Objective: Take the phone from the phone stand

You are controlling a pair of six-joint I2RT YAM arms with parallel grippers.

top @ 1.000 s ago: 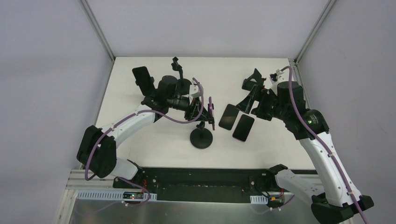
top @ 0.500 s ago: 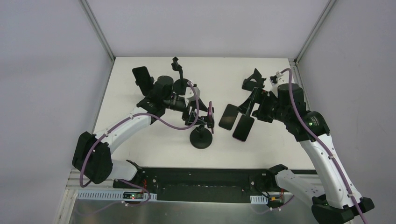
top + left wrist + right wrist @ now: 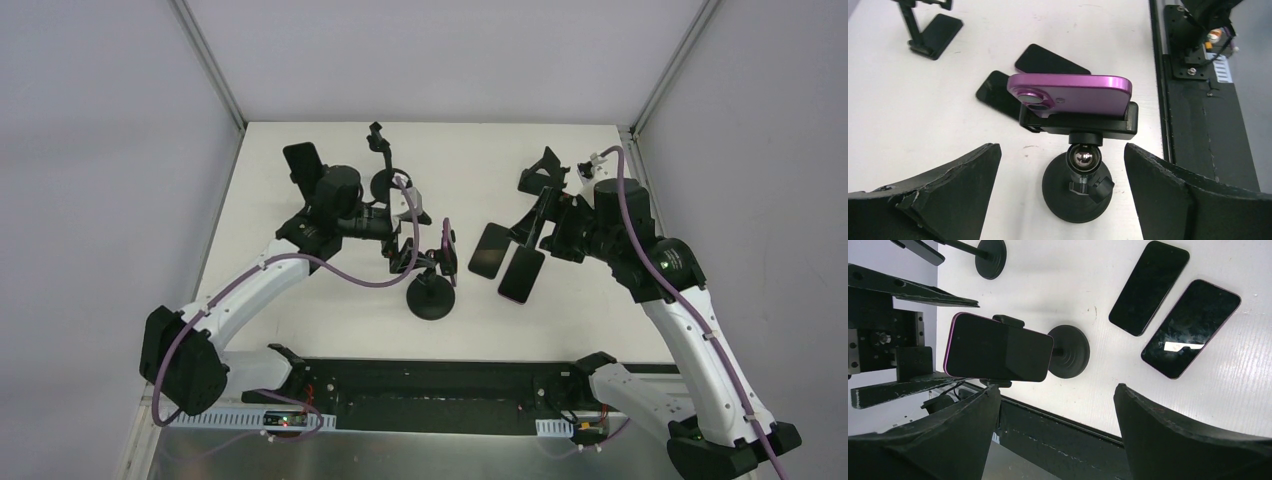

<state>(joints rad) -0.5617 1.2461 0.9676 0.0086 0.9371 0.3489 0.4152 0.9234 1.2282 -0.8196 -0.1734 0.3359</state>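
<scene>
My left gripper is pointing at the ball joint (image 3: 1083, 158) under the clamp. It should therefore move up and hold the clamp from above before my right gripper takes the phone.
A purple phone (image 3: 1070, 93) lies sideways in the black clamp of the phone stand (image 3: 1078, 125), which rises on a ball joint from a round base (image 3: 1075, 197). In the top view the phone (image 3: 452, 254) shows edge-on above the base (image 3: 432, 297). My left gripper (image 3: 1060, 150) is open, its fingers spread wide on either side of the stand's stem, a little short of it and touching nothing. It sits just left of the stand in the top view (image 3: 412, 243). My right gripper (image 3: 1057, 389) is open and empty, facing the phone's dark screen (image 3: 998, 347) from the right (image 3: 527, 230).
Two loose dark phones (image 3: 490, 250) (image 3: 520, 273) lie flat on the table under the right gripper. A stand holding a black phone (image 3: 305, 170), a gooseneck stand (image 3: 382, 150) and a folding stand (image 3: 545, 170) are at the back. A black rail (image 3: 430, 385) lines the near edge.
The left gripper has gone from shut to wide open and backed leftward from the stand. The phone stays in the clamp. The right arm has barely moved.
</scene>
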